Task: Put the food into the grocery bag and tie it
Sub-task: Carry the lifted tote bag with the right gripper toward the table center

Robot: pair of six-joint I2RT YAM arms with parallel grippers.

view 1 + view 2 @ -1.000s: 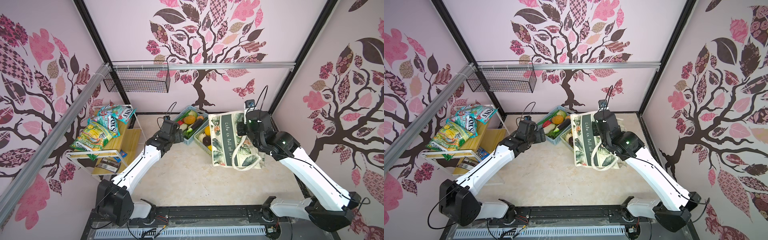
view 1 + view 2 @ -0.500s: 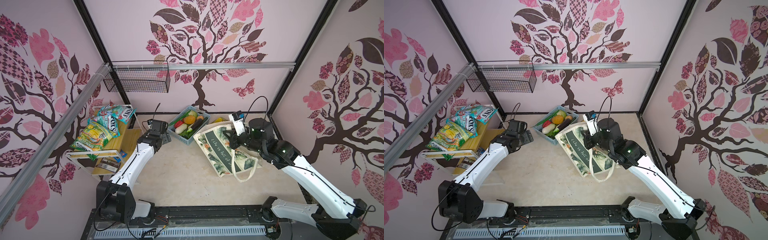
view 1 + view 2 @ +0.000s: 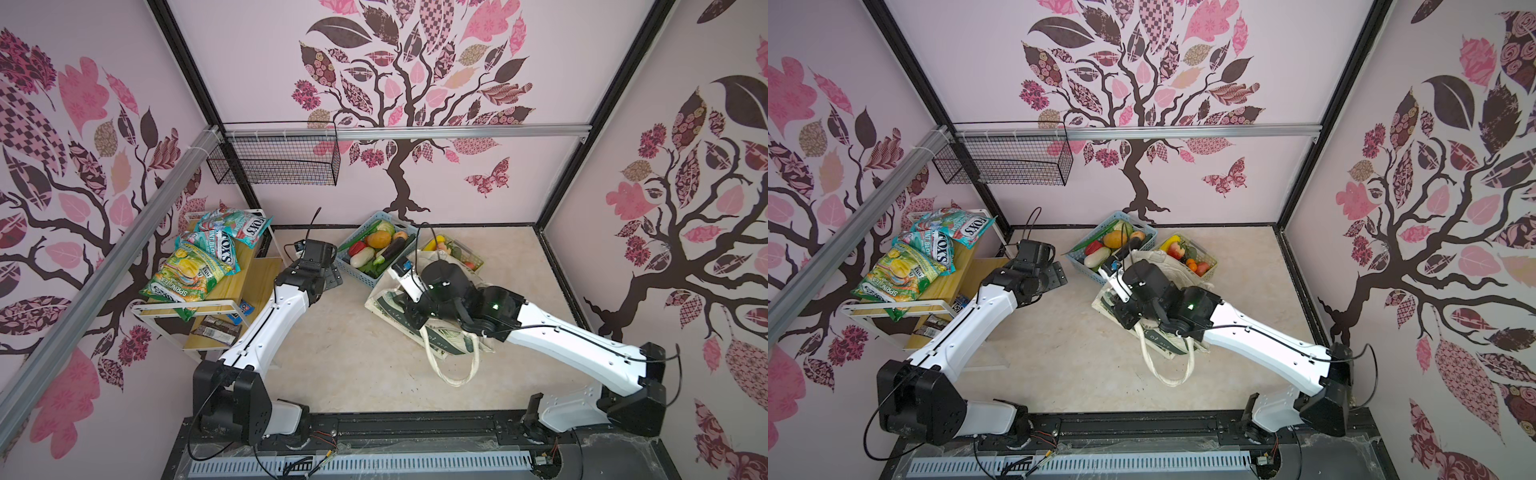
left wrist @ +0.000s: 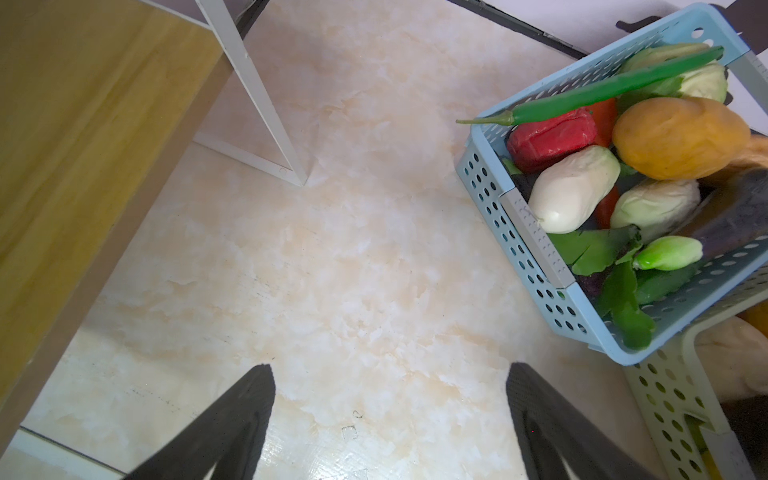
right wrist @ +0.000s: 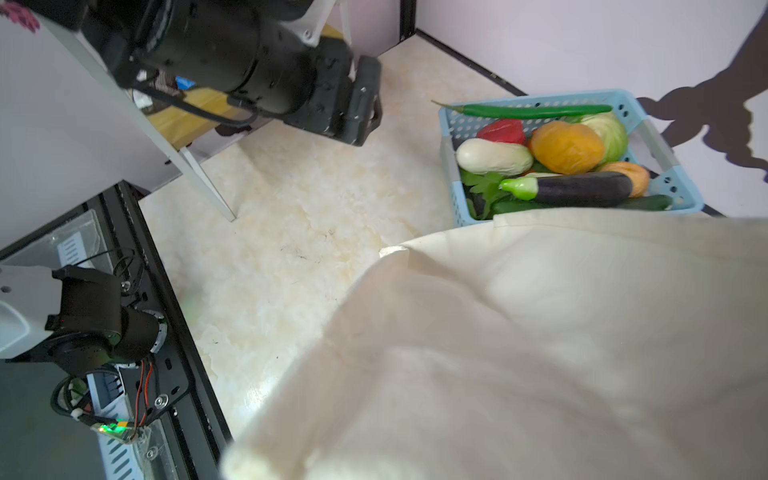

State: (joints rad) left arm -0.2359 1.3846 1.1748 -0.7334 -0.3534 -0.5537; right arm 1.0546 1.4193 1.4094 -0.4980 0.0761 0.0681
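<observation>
The grocery bag is hanging crumpled from my right gripper near the pale green basket [image 3: 1170, 265]. My right gripper should bring the bag to the open space in front [image 3: 392, 364] and spread it out.
The grocery bag [image 3: 451, 340] [image 3: 1167, 345], cream with a leaf print, hangs crumpled above the table right of centre, one strap looping toward the front. My right gripper [image 3: 409, 311] [image 3: 1123, 316] is raised above the table at the bag's left end, shut on its cloth. In the right wrist view the bag [image 5: 519, 332] hides the jaws. The food [image 3: 376, 249] [image 3: 1106, 249] [image 5: 565, 147] fills a light blue basket [image 4: 536, 266] behind the bag. My left gripper [image 3: 332, 276] [image 4: 390, 370] hangs open over bare table, left of that basket.
A pale green basket [image 3: 1208, 262] with more fruit stands behind the bag, partly covered by it. A wooden shelf rack [image 3: 232, 286] with snack packets [image 3: 199, 266] stands at the left. A black wire basket [image 3: 274, 162] hangs on the back wall.
My right gripper still holds the bag up, and the bag now hangs crumpled above the table. My left gripper drew back from the blue basket toward the shelf.
</observation>
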